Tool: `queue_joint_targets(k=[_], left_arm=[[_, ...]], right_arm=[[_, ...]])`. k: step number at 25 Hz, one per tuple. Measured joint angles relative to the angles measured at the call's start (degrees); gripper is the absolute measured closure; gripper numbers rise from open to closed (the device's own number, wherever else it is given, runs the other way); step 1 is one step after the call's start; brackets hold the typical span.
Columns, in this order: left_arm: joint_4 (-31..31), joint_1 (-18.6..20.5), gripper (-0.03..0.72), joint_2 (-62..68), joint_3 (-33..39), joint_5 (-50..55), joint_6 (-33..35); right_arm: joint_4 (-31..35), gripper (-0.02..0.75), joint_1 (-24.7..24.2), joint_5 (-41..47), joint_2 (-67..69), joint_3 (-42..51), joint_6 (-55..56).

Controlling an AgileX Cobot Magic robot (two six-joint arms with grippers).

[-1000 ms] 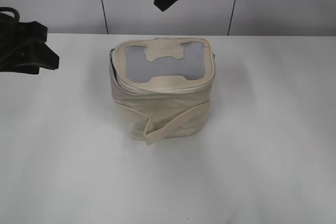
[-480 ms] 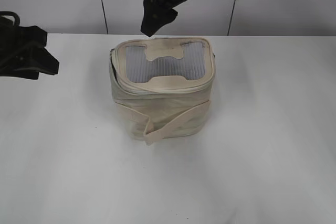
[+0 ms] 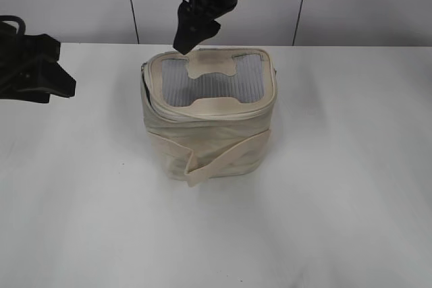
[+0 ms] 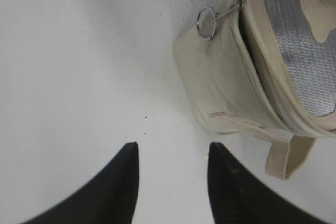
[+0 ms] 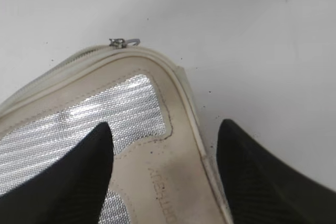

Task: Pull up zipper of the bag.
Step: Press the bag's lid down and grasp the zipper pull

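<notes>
Next, I pinch the lid's back edge (image 5: 186, 95) steady with my right gripper before my left gripper takes the ring pull (image 4: 207, 23), because the ring pull hangs at the bag's unheld corner.
The cream bag (image 3: 209, 116) stands mid-table with its grey mesh lid (image 3: 209, 82) facing up. My right gripper (image 3: 191, 37) hangs open just above the lid's back left corner. In the right wrist view its open jaws (image 5: 165, 127) straddle the lid's cream patch (image 5: 168, 177), and a silver slider (image 5: 122, 42) sits on the zip track (image 5: 63, 66) beyond. My left gripper (image 3: 44, 75) is open at the far left, apart from the bag. In the left wrist view (image 4: 172, 148) it is over bare table; a slider with a ring pull (image 4: 206, 23) hangs at the bag's corner beside a dark gap under the lid.
The white table (image 3: 337, 200) runs to a white panelled wall (image 3: 371, 5) behind. The flat strap band (image 3: 223, 160) wraps the bag's front, with its loose end sticking out at the lower left.
My right gripper has come down and to the left, from high above the wall to just over the lid's back left corner. The left gripper has moved slightly toward the front, and the bag has not moved.
</notes>
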Motion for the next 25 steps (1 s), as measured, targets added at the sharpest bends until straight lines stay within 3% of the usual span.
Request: queue_joint_targets(k=[17, 25], left_arm=[[0.0, 0.0, 0.354, 0.0, 0.0, 0.0, 0.0], [0.0, 0.0, 0.354, 0.0, 0.0, 0.0, 0.0]], right_arm=[[2.8, 0.253, 0.0, -1.7, 4.4, 0.0, -1.2], [2.5, 0.474, -0.1, -1.1, 4.4, -0.2, -1.2]])
